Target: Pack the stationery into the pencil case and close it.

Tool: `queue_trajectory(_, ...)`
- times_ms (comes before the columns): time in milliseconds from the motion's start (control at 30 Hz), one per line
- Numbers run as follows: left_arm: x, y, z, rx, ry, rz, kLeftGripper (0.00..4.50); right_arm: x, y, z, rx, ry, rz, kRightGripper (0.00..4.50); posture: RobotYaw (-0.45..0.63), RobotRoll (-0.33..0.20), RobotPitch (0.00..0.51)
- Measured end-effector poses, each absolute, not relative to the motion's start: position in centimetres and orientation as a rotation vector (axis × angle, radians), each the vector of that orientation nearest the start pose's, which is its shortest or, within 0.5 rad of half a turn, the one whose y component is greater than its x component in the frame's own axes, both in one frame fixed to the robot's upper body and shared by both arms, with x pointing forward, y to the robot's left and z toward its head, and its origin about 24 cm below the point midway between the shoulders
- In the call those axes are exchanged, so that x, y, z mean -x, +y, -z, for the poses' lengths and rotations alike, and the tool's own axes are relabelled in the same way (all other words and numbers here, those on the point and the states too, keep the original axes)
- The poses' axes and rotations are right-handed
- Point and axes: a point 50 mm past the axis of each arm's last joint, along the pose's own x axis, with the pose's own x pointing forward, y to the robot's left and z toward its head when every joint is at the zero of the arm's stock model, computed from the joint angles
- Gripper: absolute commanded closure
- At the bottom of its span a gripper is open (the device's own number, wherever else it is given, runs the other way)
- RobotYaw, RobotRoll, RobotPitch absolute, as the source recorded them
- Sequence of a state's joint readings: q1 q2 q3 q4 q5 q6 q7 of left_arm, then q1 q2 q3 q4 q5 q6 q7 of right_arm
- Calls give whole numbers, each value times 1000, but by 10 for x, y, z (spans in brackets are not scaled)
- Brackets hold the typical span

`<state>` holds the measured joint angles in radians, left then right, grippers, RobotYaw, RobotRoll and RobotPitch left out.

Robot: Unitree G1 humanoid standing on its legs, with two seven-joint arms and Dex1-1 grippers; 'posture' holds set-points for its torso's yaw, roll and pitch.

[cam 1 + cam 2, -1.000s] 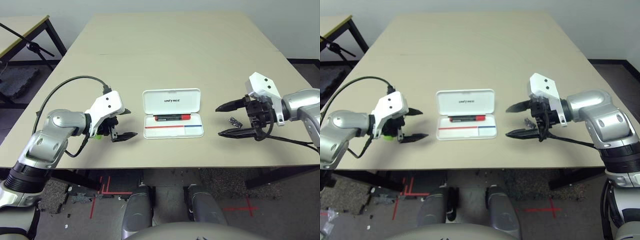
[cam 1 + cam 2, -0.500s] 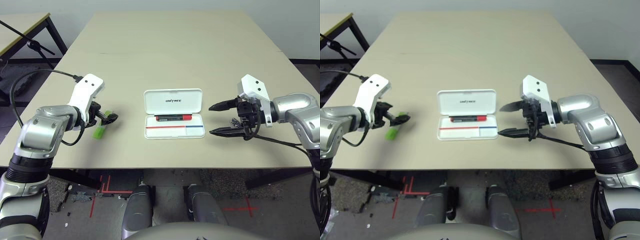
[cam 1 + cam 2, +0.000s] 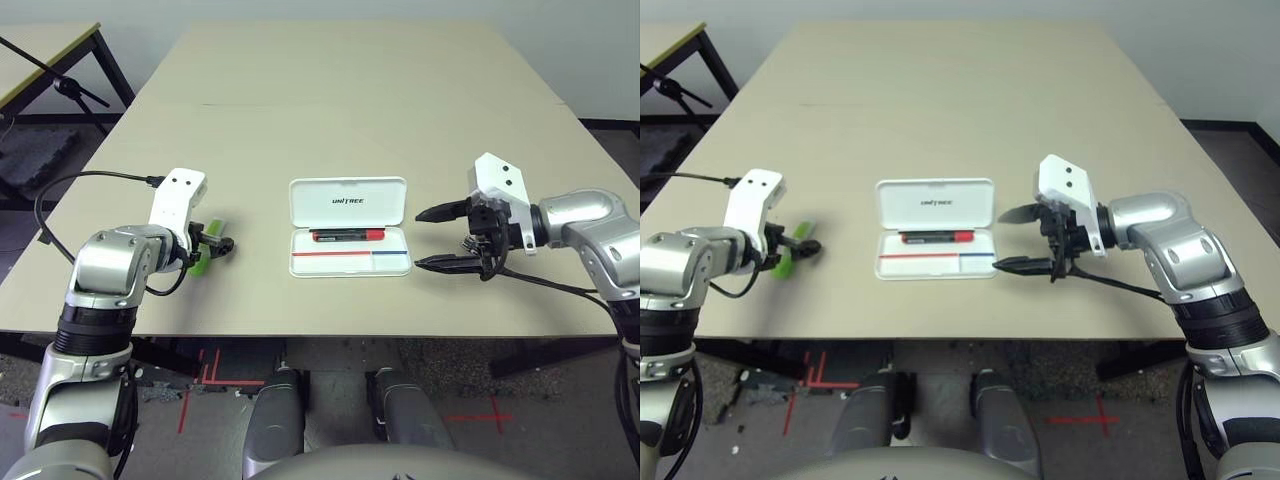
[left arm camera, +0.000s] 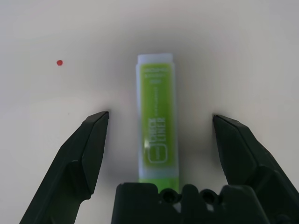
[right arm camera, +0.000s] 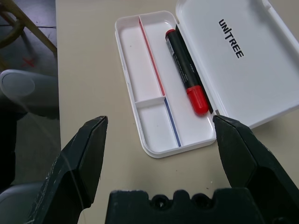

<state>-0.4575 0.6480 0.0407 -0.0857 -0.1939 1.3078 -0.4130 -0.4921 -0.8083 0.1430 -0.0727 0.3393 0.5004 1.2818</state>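
Note:
The lime-green highlighter (image 3: 201,263) lies past the case from my right gripper, crosswise to the near slot, so my left gripper needs to turn it lengthwise into that slot (image 3: 331,265).
The white pencil case (image 3: 400,262) lies open at the table's middle, its lid flat on the far side and printed "Unitree". A black marker (image 3: 346,236) with a red cap lies in the tray's far slot, also the black marker (image 5: 187,70) in the right wrist view. The lime-green highlighter (image 3: 203,262) lies on the table left of the case. My left gripper (image 3: 214,245) hangs over it, open, and the highlighter (image 4: 157,93) sits between the two fingers, untouched. My right gripper (image 3: 420,238) stands open just right of the case, pointing at it, with nothing held.
A black cable (image 3: 95,178) loops from my left wrist over the table's left part. A second table (image 3: 40,60) and a black stand (image 3: 62,88) are off to the far left. The near table edge (image 3: 330,335) runs close below the case.
My left gripper has swung left, away from the case, and now points down over the highlighter. My right gripper has drifted left, closer to the case. Both stay open.

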Motion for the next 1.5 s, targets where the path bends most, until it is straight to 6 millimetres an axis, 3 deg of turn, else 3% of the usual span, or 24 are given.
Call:
queue_trajectory(100, -290, 254, -117, -207, 784, 133, 0, -281, -194, -163, 441, 341, -1301, 23, -7, 0, 93)
queue_trajectory(167, -291, 254, -116, -207, 783, 133, 384, -281, -194, -163, 442, 340, -1299, 0, -8, 0, 92)
queue_trajectory(233, -291, 253, -116, -205, 785, 137, 962, -281, -194, -163, 442, 340, -1297, 0, -9, 0, 91)
queue_trajectory(433, -290, 251, -115, -210, 793, 150, 3292, -282, -194, -163, 443, 338, -1292, 0, -9, 0, 93)
queue_trajectory(467, -290, 251, -115, -213, 795, 150, 3436, -282, -194, -163, 443, 338, -1292, 0, -9, 0, 93)
queue_trajectory(700, -288, 256, -117, -291, 789, 200, 3429, -282, -194, -163, 443, 336, -1285, 0, -7, 0, 94)
queue_trajectory(967, -276, 242, -150, -514, 690, 564, 3429, -282, -194, -164, 444, 338, -1287, 0, -2, 0, 93)
queue_trajectory(1133, -266, 211, -168, -584, 585, 866, 3429, -282, -195, -165, 439, 347, -1293, 0, -2, 0, 94)
queue_trajectory(1267, -266, 188, -179, -635, 532, 1002, 3429, -281, -198, -166, 447, 365, -1295, 0, 0, 0, 96)
queue_trajectory(1500, -271, 144, -174, -714, 486, 1191, 3429, -281, -200, -169, 454, 381, -1297, 0, -20, 0, 95)
